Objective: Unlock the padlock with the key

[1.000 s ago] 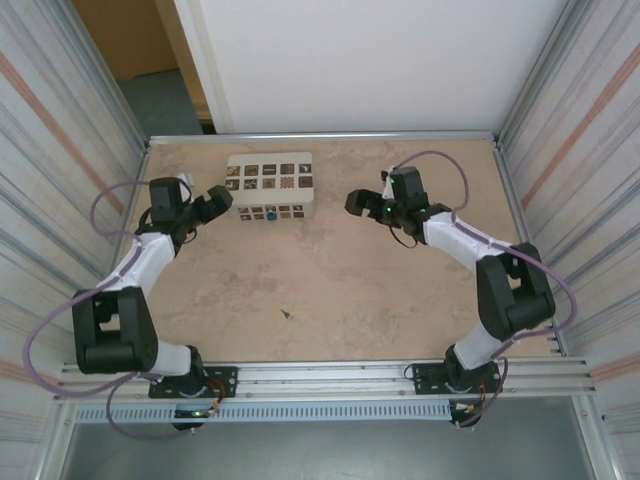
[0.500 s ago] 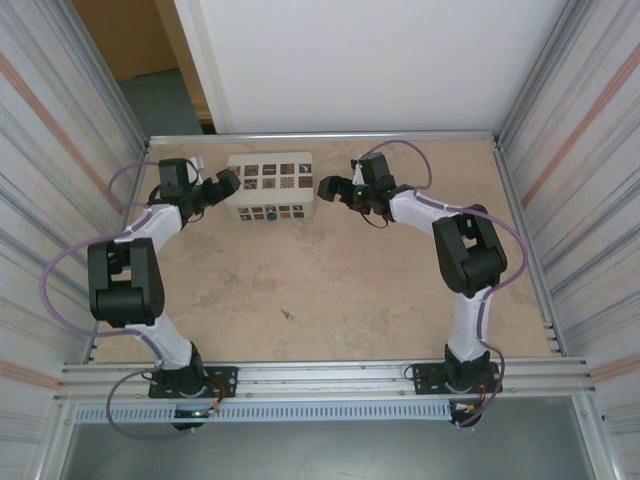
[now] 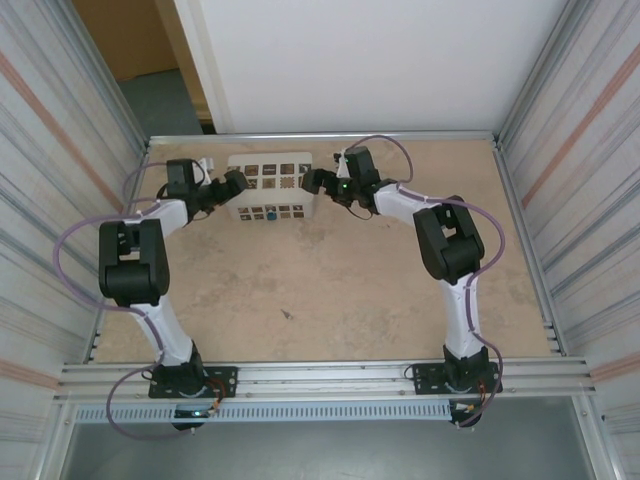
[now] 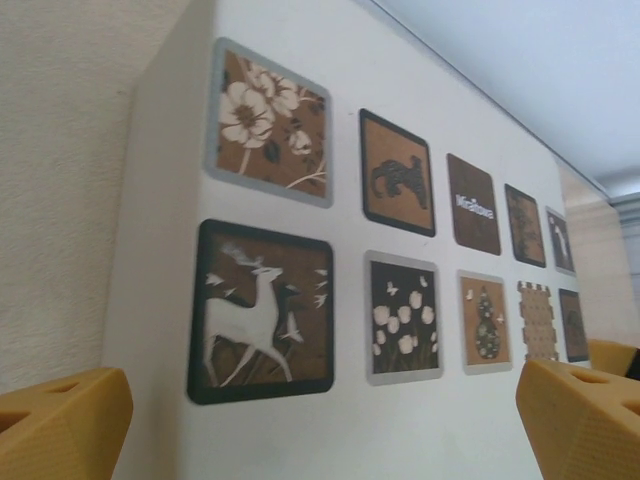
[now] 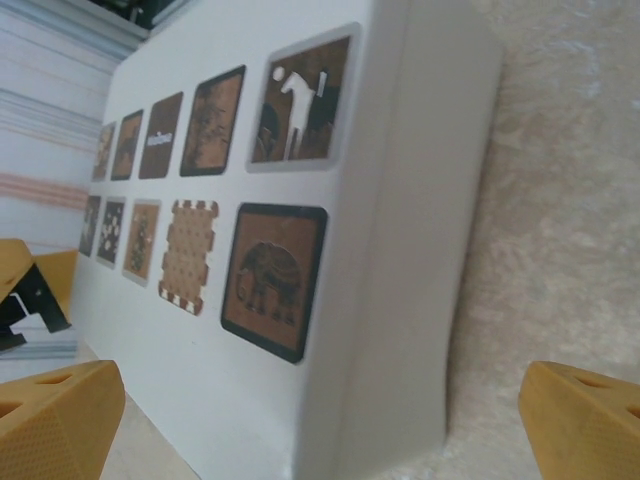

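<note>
The pale box (image 3: 270, 187) is by the back edge and both arms are stretched out, so my left gripper and my right gripper should first pull the box toward mid-table (image 3: 325, 226).
The small blue padlock (image 3: 270, 213) sits on the front face of the pale box (image 3: 270, 183) with dark patterned squares, at the back of the table. My left gripper (image 3: 233, 183) is open at the box's left end, and in the left wrist view the box (image 4: 350, 230) lies close ahead between the yellow fingertips (image 4: 60, 425) of the left gripper (image 4: 320, 430). My right gripper (image 3: 311, 181) is open at the box's right end; its view shows the box corner (image 5: 400, 200) between the spread tips of the right gripper (image 5: 320, 425). A tiny dark object (image 3: 287, 314) lies mid-table, too small to tell whether it is the key.
The beige table (image 3: 350, 280) is bounded by a metal frame, with corrugated walls on both sides and a white panel behind. Both arms reach far back, with purple cables looping beside them.
Both arms have swung inward and back toward the box. The grippers now stand at its two ends and have stayed open.
</note>
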